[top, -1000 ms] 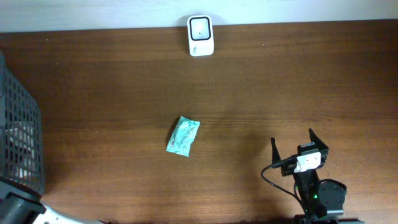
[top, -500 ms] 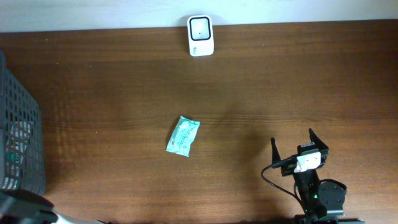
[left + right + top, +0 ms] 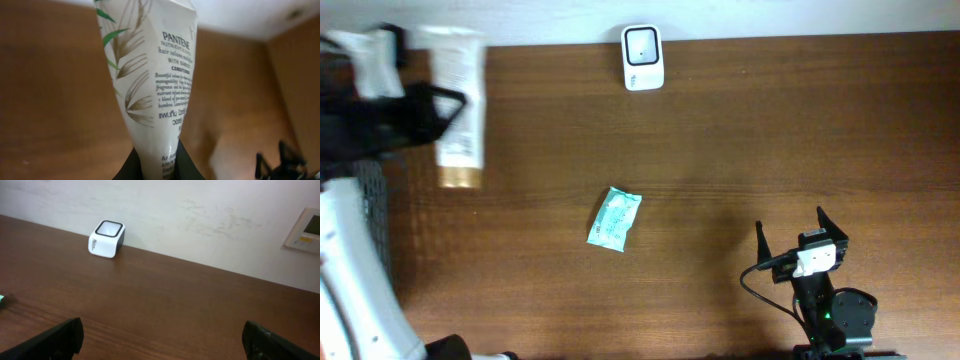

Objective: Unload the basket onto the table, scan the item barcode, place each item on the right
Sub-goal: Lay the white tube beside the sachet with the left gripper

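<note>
The wood [image 3: 585,193] beside the teal packet is free for the white conditioner tube [image 3: 462,150]. My left gripper should keep taking the tube there and let it go.
A white Pantene conditioner tube [image 3: 460,95] with a gold cap hangs above the table's far left corner, and my left gripper [image 3: 438,102] is shut on it. The left wrist view shows the tube [image 3: 155,75] rising from between the black fingers [image 3: 187,162], its printed text facing the camera. No barcode shows in any view. The white scanner [image 3: 642,57] with its dark window stands at the back edge, also seen in the right wrist view as the scanner [image 3: 106,239]. My right gripper [image 3: 790,228] rests open at the front right, with nothing between its fingers [image 3: 65,335].
A teal packet [image 3: 614,219] lies flat mid-table. A dark mesh basket [image 3: 375,215] sits at the left edge, mostly behind my left arm. A white wall runs along the table's back edge, with a panel [image 3: 305,230] on it.
My left arm has swung up from the basket side into the far left corner, carrying the conditioner tube. The right arm has not moved.
</note>
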You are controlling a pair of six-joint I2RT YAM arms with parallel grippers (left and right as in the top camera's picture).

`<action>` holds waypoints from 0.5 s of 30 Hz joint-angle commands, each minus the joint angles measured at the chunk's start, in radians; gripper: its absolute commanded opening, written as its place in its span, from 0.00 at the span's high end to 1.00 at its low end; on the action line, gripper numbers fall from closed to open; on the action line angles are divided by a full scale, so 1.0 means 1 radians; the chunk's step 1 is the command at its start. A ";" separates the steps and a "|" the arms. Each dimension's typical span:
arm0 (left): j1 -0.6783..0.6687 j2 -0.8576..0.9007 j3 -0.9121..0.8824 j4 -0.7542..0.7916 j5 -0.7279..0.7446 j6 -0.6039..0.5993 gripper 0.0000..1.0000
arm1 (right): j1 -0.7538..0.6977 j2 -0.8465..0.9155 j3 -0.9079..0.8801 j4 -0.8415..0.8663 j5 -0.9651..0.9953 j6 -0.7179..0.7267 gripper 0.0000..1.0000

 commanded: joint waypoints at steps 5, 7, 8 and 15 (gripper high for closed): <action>-0.284 0.005 -0.600 0.474 -0.118 -0.151 1.00 | 0.006 -0.006 -0.005 -0.005 -0.009 0.007 0.02; -0.318 0.005 -0.745 0.633 -0.210 -0.267 1.00 | 0.006 -0.006 -0.005 -0.005 -0.009 0.006 0.02; -0.333 0.005 -0.808 0.710 -0.235 -0.322 1.00 | 0.006 -0.006 -0.005 -0.005 -0.009 0.006 0.01; -0.444 0.054 -1.124 1.207 -0.343 -0.366 0.98 | 0.006 -0.006 -0.005 -0.005 -0.009 0.007 0.02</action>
